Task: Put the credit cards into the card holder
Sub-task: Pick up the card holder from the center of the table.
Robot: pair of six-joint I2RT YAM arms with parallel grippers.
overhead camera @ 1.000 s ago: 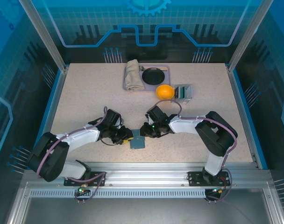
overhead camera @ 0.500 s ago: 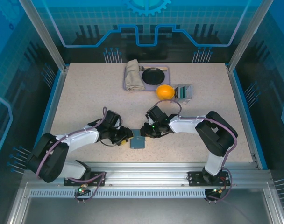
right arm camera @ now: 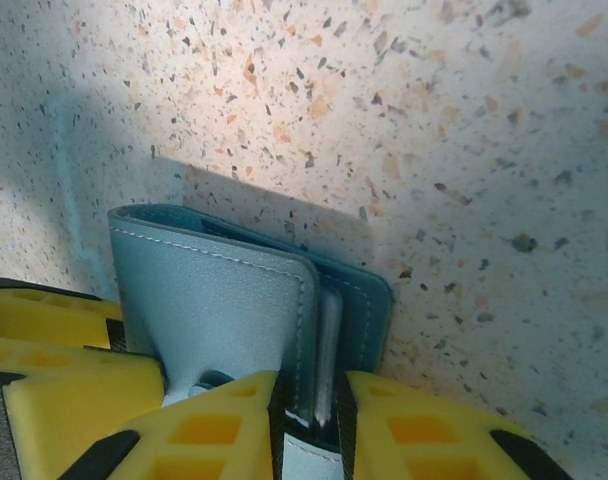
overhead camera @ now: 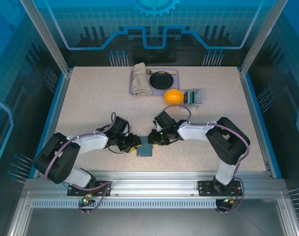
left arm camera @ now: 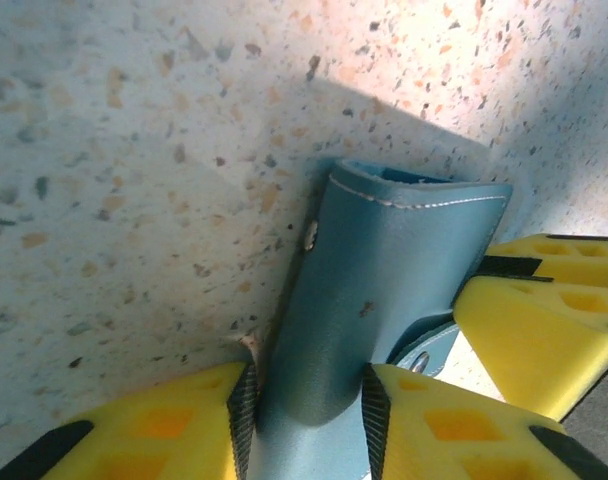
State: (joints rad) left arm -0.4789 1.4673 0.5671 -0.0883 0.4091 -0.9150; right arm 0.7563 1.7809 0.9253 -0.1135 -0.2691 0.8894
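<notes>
I should pull the strap out past the card holder's open edge (right arm camera: 364, 325) with my right gripper before getting the cards, because the snap strap's end (left arm camera: 424, 352) still curls over the card holder's cover.
The slate-blue card holder (overhead camera: 144, 149) lies near the table's front middle, held from both sides. My left gripper (overhead camera: 134, 144) is shut on its folded spine, and in the left wrist view the card holder (left arm camera: 384, 270) rises up between the yellow fingers of that gripper (left arm camera: 306, 412). My right gripper (overhead camera: 152, 138) is shut on the opposite edge. In the right wrist view my right gripper (right arm camera: 311, 420) pinches the stitched flap of the card holder (right arm camera: 219, 310) together with the pale edge of the clear plastic sleeves inside. Other cards are hidden.
At the back stands a tray (overhead camera: 175, 73) with a folded beige cloth (overhead camera: 138, 78) and a black round dish (overhead camera: 162, 79). An orange (overhead camera: 173, 96) bowl and a clear case with green stripes (overhead camera: 193, 98) sit just in front of it.
The left arm's elbow and upper links have shifted a little to the right. Both grippers stay shut at the card holder, which has not visibly moved.
</notes>
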